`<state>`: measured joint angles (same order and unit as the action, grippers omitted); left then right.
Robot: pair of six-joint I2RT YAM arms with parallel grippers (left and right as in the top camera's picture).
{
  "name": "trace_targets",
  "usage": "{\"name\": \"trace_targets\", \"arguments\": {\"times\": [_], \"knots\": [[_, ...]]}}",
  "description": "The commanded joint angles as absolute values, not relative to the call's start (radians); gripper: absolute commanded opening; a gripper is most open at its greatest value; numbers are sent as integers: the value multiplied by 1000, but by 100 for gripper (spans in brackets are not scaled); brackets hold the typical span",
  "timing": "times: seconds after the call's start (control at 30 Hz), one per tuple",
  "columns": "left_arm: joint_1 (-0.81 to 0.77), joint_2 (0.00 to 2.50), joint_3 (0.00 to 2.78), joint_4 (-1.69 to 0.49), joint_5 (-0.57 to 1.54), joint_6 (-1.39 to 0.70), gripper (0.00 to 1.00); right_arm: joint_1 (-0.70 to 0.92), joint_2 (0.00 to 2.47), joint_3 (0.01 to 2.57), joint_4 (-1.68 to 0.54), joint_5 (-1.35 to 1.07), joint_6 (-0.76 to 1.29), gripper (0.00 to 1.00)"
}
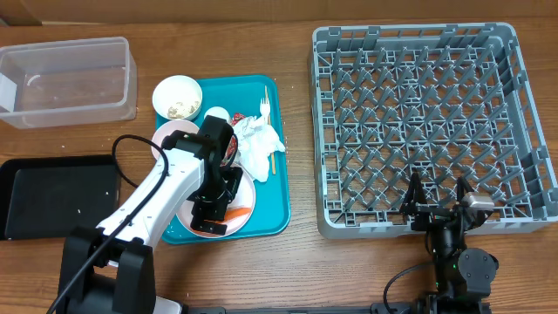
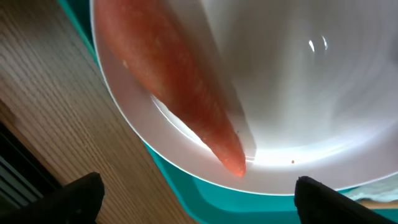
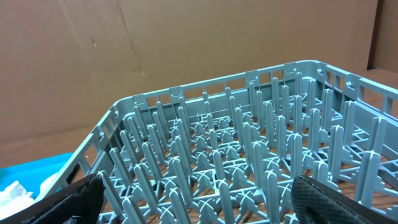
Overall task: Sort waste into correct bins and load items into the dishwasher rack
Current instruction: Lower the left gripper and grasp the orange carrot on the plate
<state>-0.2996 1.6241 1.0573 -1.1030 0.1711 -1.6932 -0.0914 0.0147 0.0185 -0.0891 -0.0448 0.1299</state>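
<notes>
My left gripper should move over the carrot's thicker body [image 2: 157, 55] before it closes, because its fingers are past the carrot's thin tip [image 2: 231, 160], near the plate's rim.
The orange carrot [image 1: 236, 213] lies on the round pale-pink plate [image 1: 247, 202] at the front of the teal tray [image 1: 277, 166]. My left gripper [image 1: 212, 220] is open just above the plate's front edge. In the left wrist view the carrot [image 2: 180, 81] fills the top and its tip points between my open fingers [image 2: 198, 193]. The crumpled white napkin [image 1: 259, 139], a red-and-white wrapper [image 1: 229, 152], a white fork [image 1: 264, 108], a wooden stick [image 1: 269, 131], a white cup [image 1: 215, 114] and a bowl of beige scraps [image 1: 178, 96] sit on the tray. My right gripper [image 1: 438, 205] is open at the grey rack's [image 1: 427, 122] front wall.
A clear plastic tub [image 1: 65, 80] stands at the back left. A shallow black tray [image 1: 57, 195] lies at the front left, beside my left arm. The rack [image 3: 249, 149] fills the right wrist view, with the teal tray's corner [image 3: 31, 174] at lower left.
</notes>
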Motion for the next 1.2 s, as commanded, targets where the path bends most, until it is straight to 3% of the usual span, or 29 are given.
{"name": "trace_targets", "arguments": {"times": [0.0, 0.13, 0.3, 0.6, 0.87, 1.17], "knots": [[-303, 1631, 1031, -1119, 150, -1864, 100, -96, 3, 8, -81, -35, 126, 100], [-303, 1631, 948, -1068, 151, -1987, 100, -96, 3, 8, -81, -35, 126, 100], [-300, 1631, 834, -891, 120, -1986, 100, -96, 3, 8, -81, -35, 126, 100], [-300, 1628, 839, -885, 119, -1940, 100, -96, 3, 8, -81, -35, 126, 100], [-300, 1615, 955, -1032, 116, -1892, 100, -96, 3, 8, -81, -35, 126, 100], [-300, 1616, 969, -982, -4, -1892, 100, -96, 3, 8, -81, -35, 126, 100]]}}
